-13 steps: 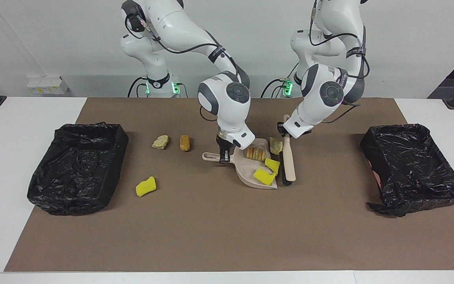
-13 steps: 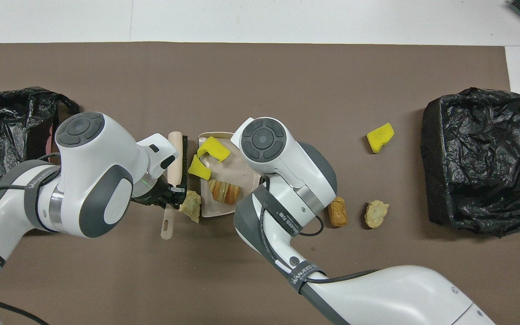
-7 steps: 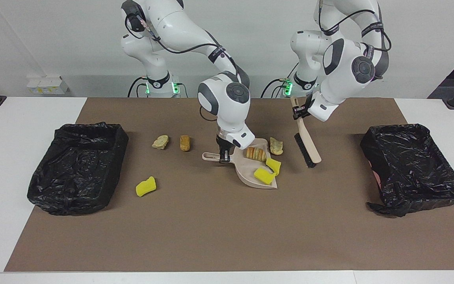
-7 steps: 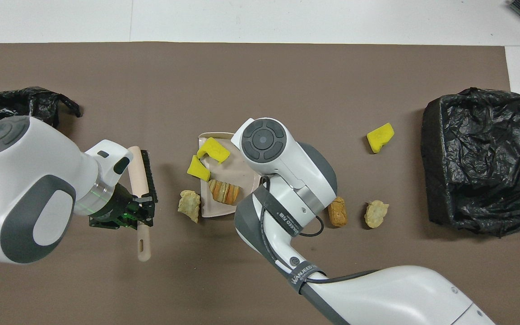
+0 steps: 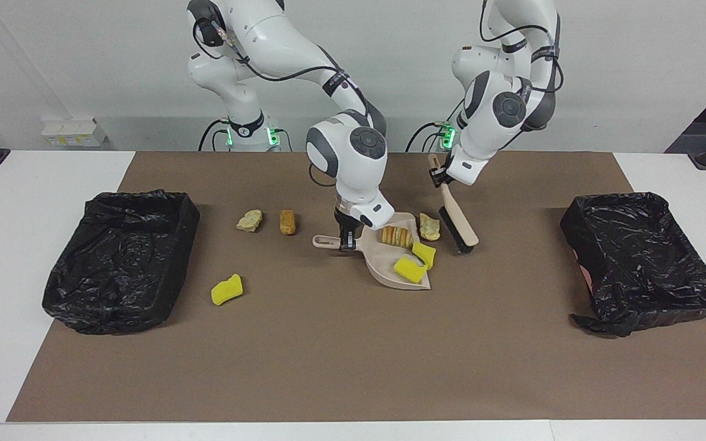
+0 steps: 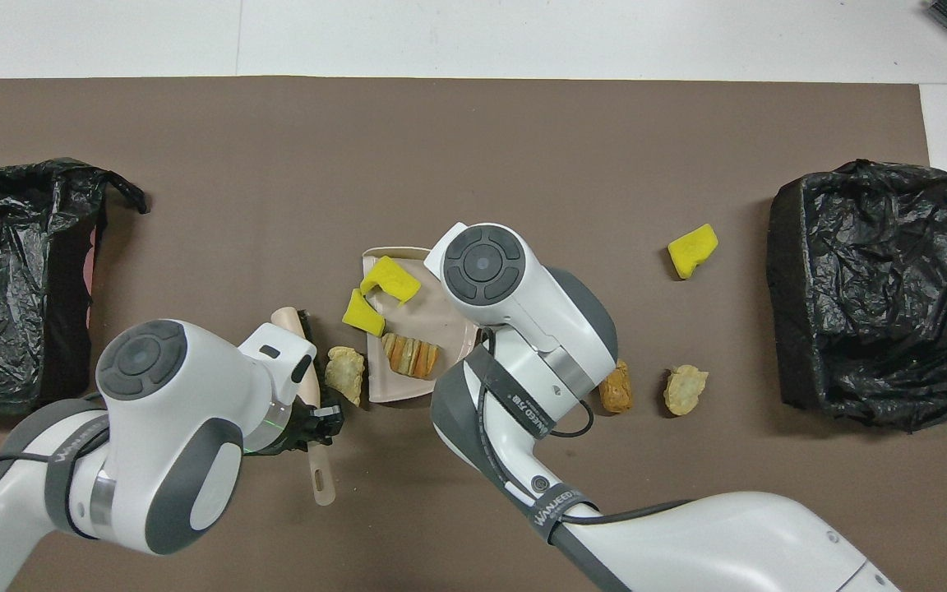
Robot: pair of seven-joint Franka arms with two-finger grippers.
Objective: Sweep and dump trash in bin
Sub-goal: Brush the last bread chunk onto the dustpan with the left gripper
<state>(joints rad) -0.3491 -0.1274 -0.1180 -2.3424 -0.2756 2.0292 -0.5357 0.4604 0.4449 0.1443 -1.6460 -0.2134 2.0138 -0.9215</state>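
Note:
My left gripper should sweep the pale lump (image 6: 344, 374) in beside the bread piece (image 6: 398, 331) before my right gripper lifts the dustpan, because the lump sits off the dustpan's edge.
My right gripper (image 5: 345, 244) is shut on the handle of the beige dustpan (image 5: 385, 274), which lies flat on the brown mat. In the pan are two yellow sponge chunks (image 5: 409, 270) (image 5: 425, 254) and a golden-brown bread piece (image 5: 396, 236). A pale lump (image 5: 429, 226) sits just off the pan's edge. My left gripper (image 5: 437, 177) is shut on the brush (image 5: 460, 223), which slants down with its bristles beside that lump. More trash lies toward the right arm's end: a pale lump (image 5: 249, 220), a brown piece (image 5: 288, 222) and a yellow chunk (image 5: 227, 290).
Two bins lined with black bags stand on the mat, one (image 5: 121, 202) at the right arm's end and one (image 5: 635, 202) at the left arm's end. In the overhead view the right arm's wrist (image 6: 482, 263) covers part of the dustpan (image 6: 428, 311).
The left arm lifted the brush off the pan's edge, swung it toward its own end, then brought it back beside the pale lump. The right gripper and dustpan barely shifted.

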